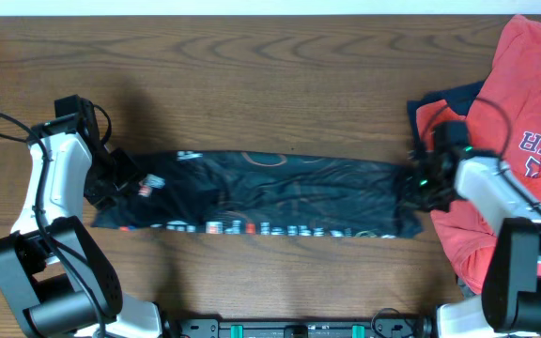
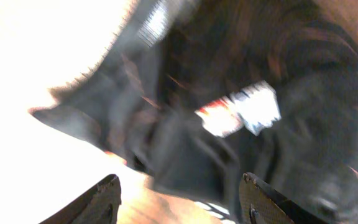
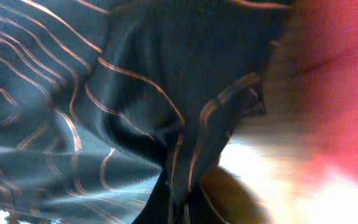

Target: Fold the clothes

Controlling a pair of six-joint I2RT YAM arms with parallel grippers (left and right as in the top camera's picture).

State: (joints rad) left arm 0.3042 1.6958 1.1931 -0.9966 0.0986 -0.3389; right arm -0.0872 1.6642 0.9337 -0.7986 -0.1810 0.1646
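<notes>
My right gripper needs to fold the pinched end of the black piece of cloth back over the cloth's middle (image 1: 294, 190), because the cloth lies stretched out with its pinched end (image 1: 406, 201) against the red T-shirts.
The black jersey (image 1: 270, 192) with orange swirl lines lies folded into a long strip across the middle of the table, lettering along its near edge. My left gripper (image 1: 120, 183) is at the strip's left end. In the left wrist view its fingers (image 2: 179, 202) are wide apart, with bare table and the jersey's (image 2: 229, 112) edge between them; that view is blurred. My right gripper (image 1: 421, 180) is at the strip's right end. In the right wrist view the jersey cloth (image 3: 104, 106) bunches into a pinched fold at the jaws (image 3: 182, 208).
A pile of red T-shirts (image 1: 524, 103) with white lettering covers the table's right side, over a navy garment (image 1: 449, 99) just behind my right gripper. Red cloth (image 3: 347, 81) shows close to the right jaws. The wooden table (image 1: 270, 84) extends behind the strip.
</notes>
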